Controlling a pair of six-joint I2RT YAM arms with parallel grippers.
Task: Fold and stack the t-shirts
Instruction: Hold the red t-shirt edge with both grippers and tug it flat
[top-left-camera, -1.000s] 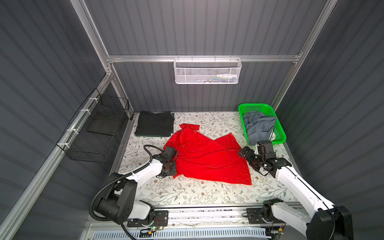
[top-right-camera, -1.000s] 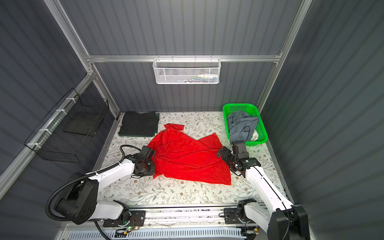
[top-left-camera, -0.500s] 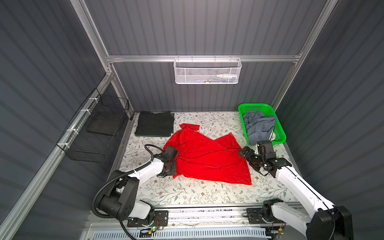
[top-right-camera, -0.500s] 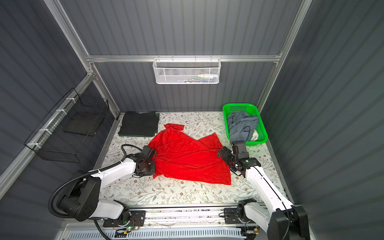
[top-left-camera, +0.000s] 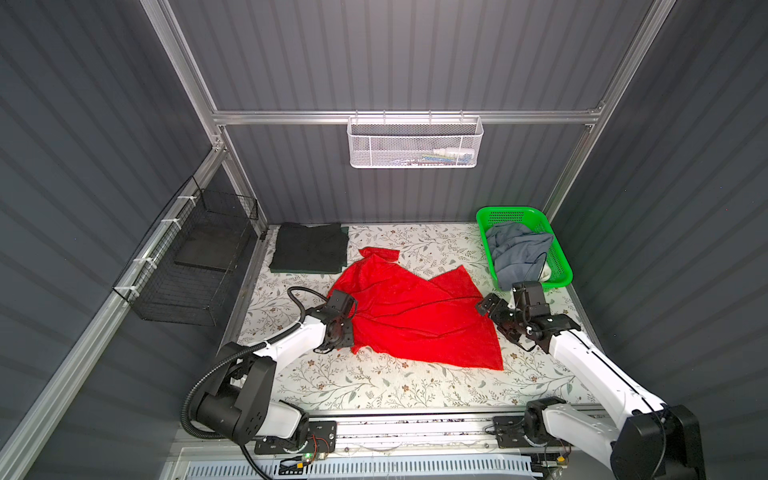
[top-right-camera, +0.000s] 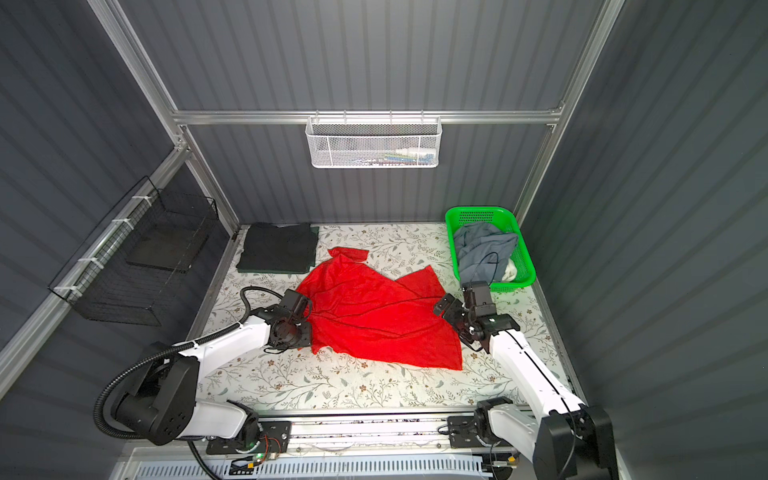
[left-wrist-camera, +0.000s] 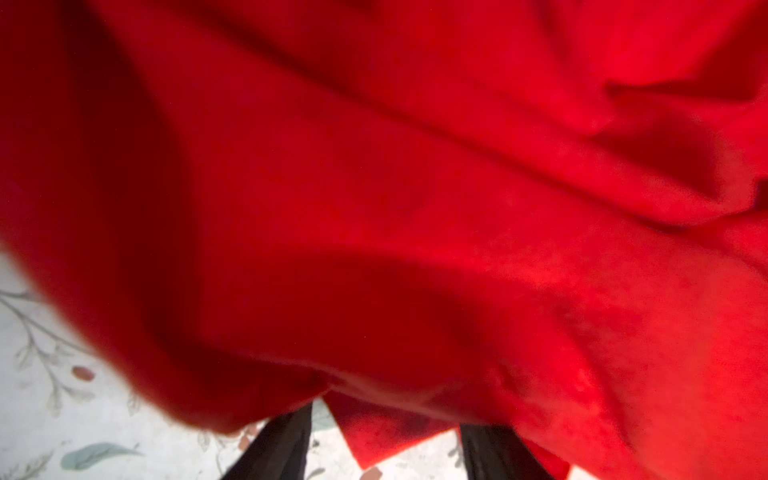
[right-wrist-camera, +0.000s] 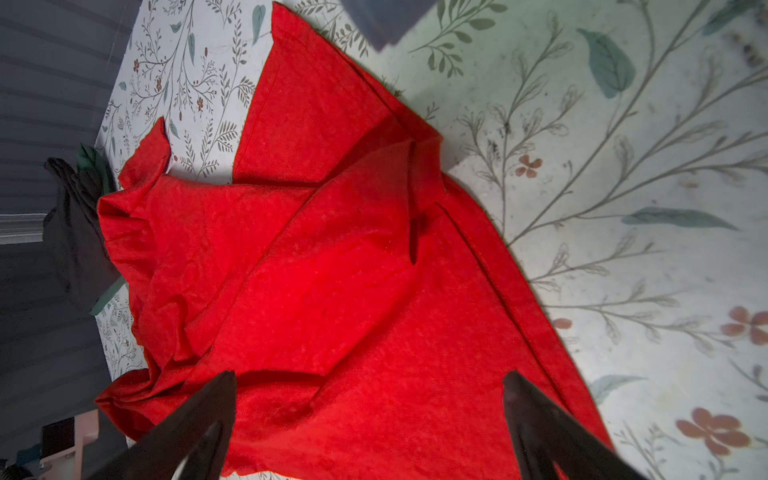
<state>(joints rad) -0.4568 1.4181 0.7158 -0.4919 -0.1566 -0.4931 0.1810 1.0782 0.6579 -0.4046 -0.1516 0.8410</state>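
My left gripper should pull the near corner (top-left-camera: 359, 348) out and then straighten the far edge, because the red t-shirt's near corner is bunched up by my left gripper and its far edge dips (top-left-camera: 428, 281).
A bright red t-shirt (top-left-camera: 415, 316) (top-right-camera: 374, 316) lies spread and creased in the middle of the floral table. My left gripper (top-left-camera: 352, 326) (top-right-camera: 309, 328) is at its left edge. In the left wrist view the red cloth (left-wrist-camera: 374, 208) drapes over the tips of the parted fingers (left-wrist-camera: 282, 449), so the gripper (left-wrist-camera: 384, 419) stands open. My right gripper (top-left-camera: 494, 318) (top-right-camera: 451, 318) (right-wrist-camera: 369, 376) hovers wide open over the shirt's right side (right-wrist-camera: 332, 270). A slate grey-blue t-shirt (top-left-camera: 515, 253) (top-right-camera: 482, 249) lies crumpled in the green basket. Dark folded t-shirts (top-left-camera: 309, 253) (top-right-camera: 278, 253) (right-wrist-camera: 75, 232) are stacked at the back left.
The green perforated basket (top-left-camera: 507, 210) (top-right-camera: 478, 210) stands at the back right, just behind my right gripper. A black wire basket (top-left-camera: 195, 257) hangs on the left wall and a white mesh basket (top-left-camera: 415, 141) on the back wall. Bare floral table (top-left-camera: 395, 390) lies in front of the shirt.
My left gripper's jaws have parted at the shirt's left edge; the arm has barely shifted. The right arm and the red shirt have not moved.
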